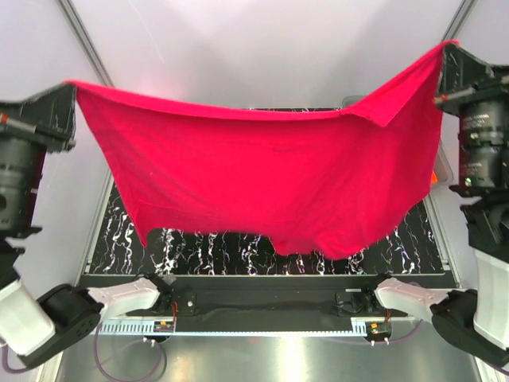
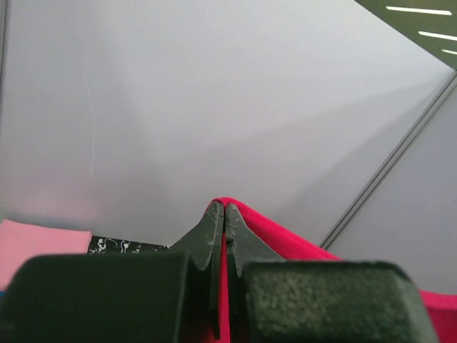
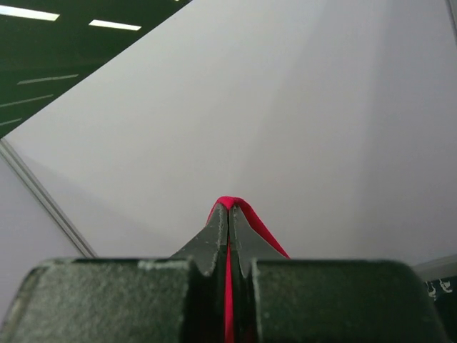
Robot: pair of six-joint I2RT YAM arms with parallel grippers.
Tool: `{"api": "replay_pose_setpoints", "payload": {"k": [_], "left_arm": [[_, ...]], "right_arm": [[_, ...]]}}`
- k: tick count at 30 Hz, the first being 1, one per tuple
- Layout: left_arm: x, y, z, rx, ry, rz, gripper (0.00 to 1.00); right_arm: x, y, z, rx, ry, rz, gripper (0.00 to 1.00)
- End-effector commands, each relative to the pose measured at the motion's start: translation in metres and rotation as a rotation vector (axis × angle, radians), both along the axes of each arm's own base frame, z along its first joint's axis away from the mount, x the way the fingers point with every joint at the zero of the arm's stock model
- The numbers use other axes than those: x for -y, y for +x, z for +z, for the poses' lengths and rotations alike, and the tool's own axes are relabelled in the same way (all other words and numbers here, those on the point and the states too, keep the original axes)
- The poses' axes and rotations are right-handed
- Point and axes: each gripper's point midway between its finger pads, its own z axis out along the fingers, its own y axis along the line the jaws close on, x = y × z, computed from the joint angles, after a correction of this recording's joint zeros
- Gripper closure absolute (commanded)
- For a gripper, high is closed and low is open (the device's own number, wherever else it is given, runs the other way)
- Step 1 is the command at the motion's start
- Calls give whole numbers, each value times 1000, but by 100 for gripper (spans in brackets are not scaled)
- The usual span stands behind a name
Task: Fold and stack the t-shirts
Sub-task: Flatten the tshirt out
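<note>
The crimson-red t-shirt's bunched lower hem (image 1: 310, 243) is hanging in the air. My grippers should swing both corners down to shake it open over the black marbled table (image 1: 203, 253) before they fold.
The crimson-red t-shirt (image 1: 262, 175) hangs spread wide in the air above the table, held by two corners. My left gripper (image 1: 70, 86) is shut on its left corner; the red cloth (image 2: 285, 239) shows pinched between the fingers in the left wrist view. My right gripper (image 1: 447, 49) is shut on its right corner, slightly higher; red cloth (image 3: 230, 204) sticks out past the fingertips in the right wrist view. A light pink t-shirt (image 2: 36, 246) lies flat low at the left of the left wrist view. The blue and black t-shirts are hidden.
The black marbled table (image 1: 215, 253) shows below the hanging shirt. A bit of orange (image 1: 434, 177) peeks out at the right by the right arm. White walls enclose the back and sides.
</note>
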Motion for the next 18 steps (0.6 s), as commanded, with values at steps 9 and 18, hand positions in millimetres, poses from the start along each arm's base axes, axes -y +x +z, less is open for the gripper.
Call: {"api": "replay_pose_setpoints", "payload": {"k": [9, 18], "left_arm": [[-24, -55, 40, 224, -94, -68, 100], [-46, -103, 39, 276, -209, -158, 100]], "right_arm": [[15, -81, 44, 280, -25, 108, 100], [12, -121, 37, 319, 60, 282, 100]]}}
